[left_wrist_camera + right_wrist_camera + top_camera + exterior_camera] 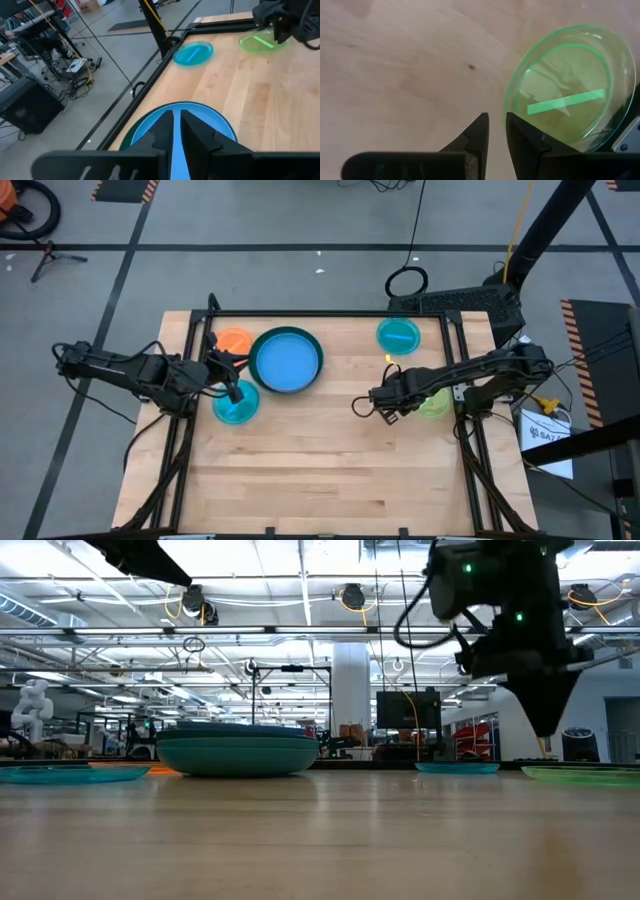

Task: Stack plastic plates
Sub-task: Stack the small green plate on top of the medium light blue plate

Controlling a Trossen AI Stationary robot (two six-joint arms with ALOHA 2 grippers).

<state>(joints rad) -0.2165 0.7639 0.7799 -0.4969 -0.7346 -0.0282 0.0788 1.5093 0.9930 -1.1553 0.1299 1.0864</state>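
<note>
The robot's right gripper hangs slightly open and empty beside the lime plate (436, 405), so it should lower its fingers to either side of the plate's rim (505, 100) and close them before lifting.
A stack of large plates with a blue one on top (287, 360) sits at the table's far middle; its teal bottom plate (237, 756) rests on the wood. An orange plate (233, 340) lies to the left of the stack. One small cyan plate (237, 408) lies near my left gripper (236, 391), which hovers part open above it, its fingertips (176, 122) pointing toward the blue plate (190, 120). Another cyan plate (398, 335) lies far right. My right gripper (496, 125) is part open and hangs above the table beside a lime plate (570, 85), touching nothing.
A black frame rail (330, 313) runs along the table's far edge, and side rails border the left and right. The near half of the wooden table (320, 480) is bare. My right arm (290, 20) stands over the lime plate (260, 41).
</note>
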